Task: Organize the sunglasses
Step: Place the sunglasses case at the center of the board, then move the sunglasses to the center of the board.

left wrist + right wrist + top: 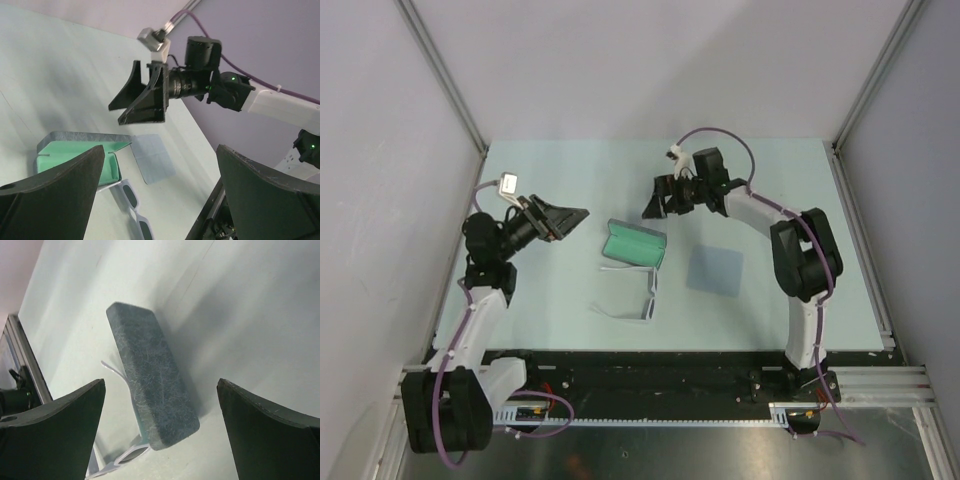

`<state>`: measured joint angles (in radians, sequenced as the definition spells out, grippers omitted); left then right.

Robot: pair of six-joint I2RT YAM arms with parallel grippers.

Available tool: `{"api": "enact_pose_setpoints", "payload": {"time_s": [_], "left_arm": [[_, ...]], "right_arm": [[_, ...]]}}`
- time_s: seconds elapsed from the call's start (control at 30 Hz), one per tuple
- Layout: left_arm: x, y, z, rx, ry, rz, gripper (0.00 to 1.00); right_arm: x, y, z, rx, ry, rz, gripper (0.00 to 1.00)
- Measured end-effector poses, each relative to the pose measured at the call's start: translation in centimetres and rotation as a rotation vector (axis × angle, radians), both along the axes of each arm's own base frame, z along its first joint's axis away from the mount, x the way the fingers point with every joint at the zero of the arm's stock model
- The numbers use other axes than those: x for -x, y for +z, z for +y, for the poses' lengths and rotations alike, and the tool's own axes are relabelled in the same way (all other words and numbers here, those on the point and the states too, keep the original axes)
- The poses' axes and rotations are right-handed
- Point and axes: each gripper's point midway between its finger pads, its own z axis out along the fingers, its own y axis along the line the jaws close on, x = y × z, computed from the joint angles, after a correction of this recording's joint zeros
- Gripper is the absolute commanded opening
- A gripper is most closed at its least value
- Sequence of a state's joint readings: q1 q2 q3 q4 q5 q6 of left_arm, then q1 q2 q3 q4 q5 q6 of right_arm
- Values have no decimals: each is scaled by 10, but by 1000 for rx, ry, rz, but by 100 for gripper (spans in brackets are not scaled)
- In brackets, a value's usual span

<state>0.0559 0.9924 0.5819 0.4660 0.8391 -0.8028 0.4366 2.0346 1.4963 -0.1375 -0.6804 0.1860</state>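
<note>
One arm of the sunglasses is resting against the open case's front edge (pixel 631 266), so next my left gripper grasps the white frame (pixel 653 284) and slides the sunglasses clear first.
The white-framed sunglasses (pixel 648 298) lie on the table just in front of the open case (pixel 636 245), arms unfolded. The case shows a green lining and a grey textured lid. My left gripper (pixel 567 215) is open and empty, in the air left of the case. My right gripper (pixel 658 204) is open and empty, in the air behind the case. The left wrist view shows the sunglasses (pixel 132 206), the case (pixel 75 160) and the right gripper (pixel 141 97). The right wrist view shows the case's lid (pixel 150 380) and part of the sunglasses (pixel 120 458) behind it.
A flat grey-blue cloth (pixel 714 270) lies right of the case, also in the left wrist view (pixel 152 157). Grey walls and metal posts enclose the table (pixel 570 170) on three sides. A black rail runs along the near edge.
</note>
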Motion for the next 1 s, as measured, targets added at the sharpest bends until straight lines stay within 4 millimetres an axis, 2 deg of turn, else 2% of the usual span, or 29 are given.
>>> {"api": "enact_pose_setpoints", "payload": {"time_s": [0.13,0.3,0.43,0.47,0.53,0.6,0.7,0.83,0.9,1.0], "left_arm": [[1,-2,-8,0,-20,22,100],[-1,11,-36,-12,-77,28,100],[2,26,-78,-46,-162,-8,100],[3,28,-90,-54,-189,-14,100],[4,25,-109,-70,-226,-12,100],[5,16,-126,-87,-254,10,100],[8,-9,-148,-128,-273,72,99],[17,-41,-175,-190,-297,146,92],[19,-53,-185,-214,-305,173,90],[23,-83,-197,-281,-306,234,82]], "right_arm": [[-17,29,-19,0,-112,-44,100],[-35,69,-62,21,-334,-53,92],[-29,85,-102,77,-520,-19,78],[-24,86,-110,96,-559,-5,74],[-10,82,-124,143,-628,31,72],[5,74,-138,201,-687,71,70],[29,60,-159,279,-750,124,69],[59,52,-186,345,-810,165,69],[68,53,-194,351,-832,173,68],[88,48,-201,355,-852,200,68]]}}
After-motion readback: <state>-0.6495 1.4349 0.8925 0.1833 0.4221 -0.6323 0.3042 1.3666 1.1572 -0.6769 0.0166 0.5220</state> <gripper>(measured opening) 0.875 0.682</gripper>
